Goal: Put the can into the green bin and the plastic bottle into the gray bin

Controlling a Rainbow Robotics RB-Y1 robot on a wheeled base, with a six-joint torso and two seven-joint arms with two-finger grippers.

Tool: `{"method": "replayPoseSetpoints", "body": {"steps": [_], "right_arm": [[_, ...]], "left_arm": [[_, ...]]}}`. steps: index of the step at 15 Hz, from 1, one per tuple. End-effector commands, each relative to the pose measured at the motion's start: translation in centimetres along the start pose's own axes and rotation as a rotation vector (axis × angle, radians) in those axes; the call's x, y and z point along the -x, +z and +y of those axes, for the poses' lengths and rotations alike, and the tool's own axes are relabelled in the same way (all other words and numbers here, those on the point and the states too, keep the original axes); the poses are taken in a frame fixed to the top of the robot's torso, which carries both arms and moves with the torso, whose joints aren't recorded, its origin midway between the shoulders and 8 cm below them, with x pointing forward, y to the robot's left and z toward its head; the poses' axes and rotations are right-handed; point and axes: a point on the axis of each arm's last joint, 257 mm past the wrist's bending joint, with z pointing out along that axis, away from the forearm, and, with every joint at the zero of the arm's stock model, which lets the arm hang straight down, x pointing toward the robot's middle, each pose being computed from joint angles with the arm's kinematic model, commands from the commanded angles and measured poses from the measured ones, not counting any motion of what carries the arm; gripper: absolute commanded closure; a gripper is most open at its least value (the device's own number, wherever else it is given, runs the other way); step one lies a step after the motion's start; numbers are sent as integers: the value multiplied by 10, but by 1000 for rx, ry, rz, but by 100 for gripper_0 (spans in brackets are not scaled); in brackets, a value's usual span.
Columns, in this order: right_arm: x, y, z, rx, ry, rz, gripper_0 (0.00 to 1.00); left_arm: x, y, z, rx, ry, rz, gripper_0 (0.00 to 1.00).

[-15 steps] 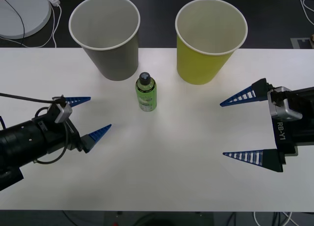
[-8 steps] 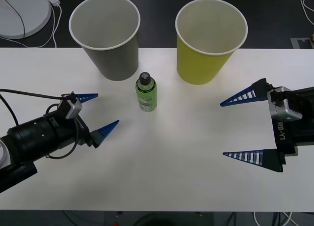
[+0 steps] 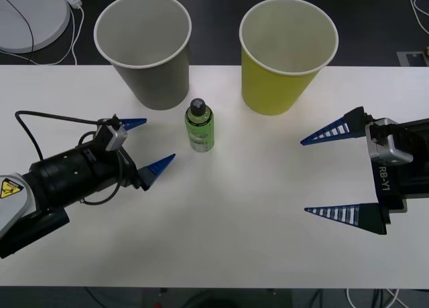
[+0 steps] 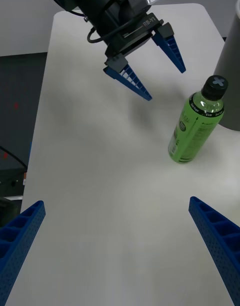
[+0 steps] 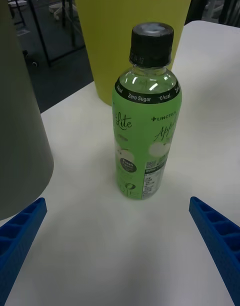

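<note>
The gray bin's opening (image 3: 143, 30) is much wider than the plastic bottle (image 3: 200, 128), so the bottle will lean over at an angle inside when I drop it in.
The plastic bottle (image 3: 200, 126) (image 5: 146, 126) (image 4: 197, 123) stands upright on the white table, just in front of the gap between the two bins. Behind it on the left is the gray bin (image 3: 144, 50) (image 5: 15, 136), and on the right the yellow bin (image 3: 288, 57) (image 5: 132, 31); both are upright. My left gripper (image 3: 157, 140) (image 4: 165, 83) (image 5: 117, 201) is open, a short way left of the bottle and pointing at it, touching nothing. At the table's right side my right gripper (image 3: 305, 177) (image 4: 117, 202) is wide open and holds nothing. The can is out of view.
The table (image 3: 234, 241) has bare room in front of the bottle and between the two arms. A white round disc with a cable (image 3: 30, 13) lies on the dark floor beyond the table's back left edge.
My left arm has moved to the right across the table, bringing its open fingers closer to the bottle. The right arm, bottle and bins have not moved.
</note>
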Motion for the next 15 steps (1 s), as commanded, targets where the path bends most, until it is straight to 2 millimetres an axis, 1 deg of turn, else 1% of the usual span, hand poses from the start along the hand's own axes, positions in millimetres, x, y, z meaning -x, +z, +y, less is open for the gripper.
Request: {"method": "replayPoseSetpoints", "body": {"steps": [1,4,7,9,12,14,15], "right_arm": [[0,0,0,0,0,0,0],[0,0,0,0,0,0,0],[0,0,0,0,0,0,0],[0,0,0,0,0,0,0],[0,0,0,0,0,0,0],[0,0,0,0,0,0,0],[0,0,0,0,0,0,0]], "left_arm": [[9,9,-5,-5,-7,-22,0],[8,20,-13,-12,-3,-19,0],[13,30,-18,-10,-1,-30,0],[16,36,-17,-8,-5,-33,0],[15,47,-9,0,3,-25,0],[18,54,-9,4,2,-31,0],[19,55,-9,4,-1,-34,0]]}}
